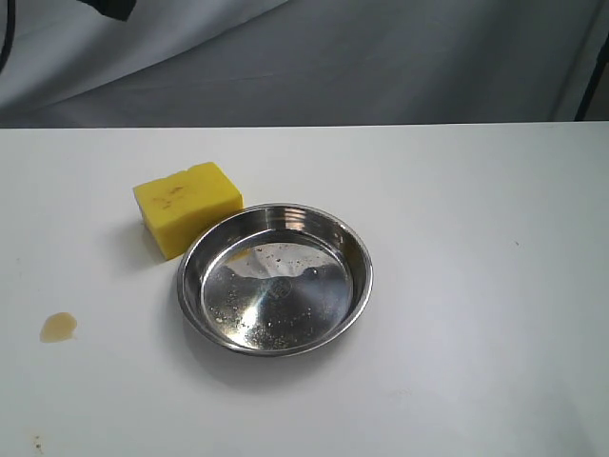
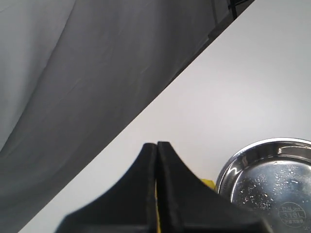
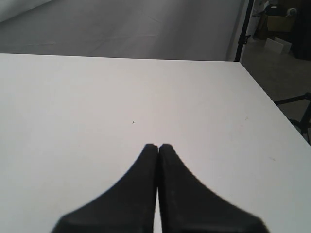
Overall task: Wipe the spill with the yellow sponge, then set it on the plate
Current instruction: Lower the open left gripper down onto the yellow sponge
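The yellow sponge's top [image 1: 187, 193] is open and higher than the plate's rim, so the robot's left gripper, still shut, should open and keep going down until its fingers are on both sides of the sponge [image 1: 190, 215], and then close.
The yellow sponge [image 1: 187, 207] lies on the white table just behind and left of the steel plate [image 1: 354, 249], touching its rim. The small amber spill [image 1: 58, 327] sits at the front left, apart from both. Part of my left arm shows at the top left edge of the exterior view. In the left wrist view my left gripper [image 2: 156, 144] is shut and empty above the table; a sliver of the sponge [image 2: 208, 184] peeks out beside its fingers, next to the plate [image 2: 228, 170]. My right gripper [image 3: 158, 145] is shut and empty over bare table.
A grey cloth backdrop [image 1: 304, 57] hangs behind the table's far edge. The table's right edge [image 3: 272, 109] drops to a floor with stands and boxes. A tiny dark speck [image 1: 38, 441] marks the front left of the table.
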Available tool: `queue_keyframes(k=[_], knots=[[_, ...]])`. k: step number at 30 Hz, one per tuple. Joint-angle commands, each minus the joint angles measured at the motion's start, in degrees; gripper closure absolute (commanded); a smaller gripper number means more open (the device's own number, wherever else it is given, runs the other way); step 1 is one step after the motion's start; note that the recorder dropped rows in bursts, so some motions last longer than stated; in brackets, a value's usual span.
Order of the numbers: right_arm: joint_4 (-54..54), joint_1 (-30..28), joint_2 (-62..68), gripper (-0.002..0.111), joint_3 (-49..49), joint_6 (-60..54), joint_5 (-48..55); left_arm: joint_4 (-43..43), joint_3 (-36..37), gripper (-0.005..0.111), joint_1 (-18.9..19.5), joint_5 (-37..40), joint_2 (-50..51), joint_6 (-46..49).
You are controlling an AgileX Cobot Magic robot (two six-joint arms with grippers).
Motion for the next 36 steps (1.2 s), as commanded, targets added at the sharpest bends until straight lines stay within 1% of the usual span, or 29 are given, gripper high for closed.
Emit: queue_keyframes(k=[1, 10, 12, 14, 15, 17, 19, 20, 28, 33, 36], knots=[[-0.6, -0.2, -0.3, 0.108, 0.2, 0.1, -0.1, 3.9, -0.3, 0.106, -0.2, -1.0, 4.1, -4.0], [-0.6, -0.2, -0.3, 0.108, 0.2, 0.1, -0.1, 11.1, -0.3, 0.106, -0.2, -1.3, 13.3, -7.2], [-0.6, -0.2, -0.3, 0.108, 0.2, 0.1, -0.1, 13.4, -0.3, 0.099, -0.2, -1.5, 15.2, -8.4], [-0.6, -0.2, -0.3, 0.108, 0.2, 0.1, -0.1, 15.8, -0.3, 0.085, -0.2, -1.5, 16.8, -9.9], [-0.6, -0.2, -0.3, 0.108, 0.2, 0.1, -0.1, 17.0, -0.3, 0.073, -0.2, -1.5, 17.8, -10.9], [-0.6, -0.2, -0.3, 0.108, 0.2, 0.1, -0.1, 18.8, -0.3, 0.044, -0.2, -1.4, 19.3, -13.1], [-0.6, -0.2, -0.3, 0.108, 0.2, 0.1, -0.1, 18.9, -0.3, 0.008, -0.2, -2.1, 21.1, -14.8], [-0.6, -0.2, -0.3, 0.108, 0.2, 0.1, -0.1, 18.9, -0.3, 0.003, -0.2, -2.8, 21.8, -15.1], [-0.6, -0.2, -0.3, 0.108, 0.2, 0.1, -0.1, 20.0, -0.3, 0.003, -0.2, -2.8, 24.3, -14.2], [-0.6, -0.2, -0.3, 0.108, 0.2, 0.1, -0.1, 19.9, -0.3, 0.003, -0.2, -6.1, 24.3, -14.9], [-0.6, -0.2, -0.3, 0.108, 0.2, 0.1, -0.1, 17.6, -0.3, 0.003, -0.2, -7.2, 24.3, -15.9]])
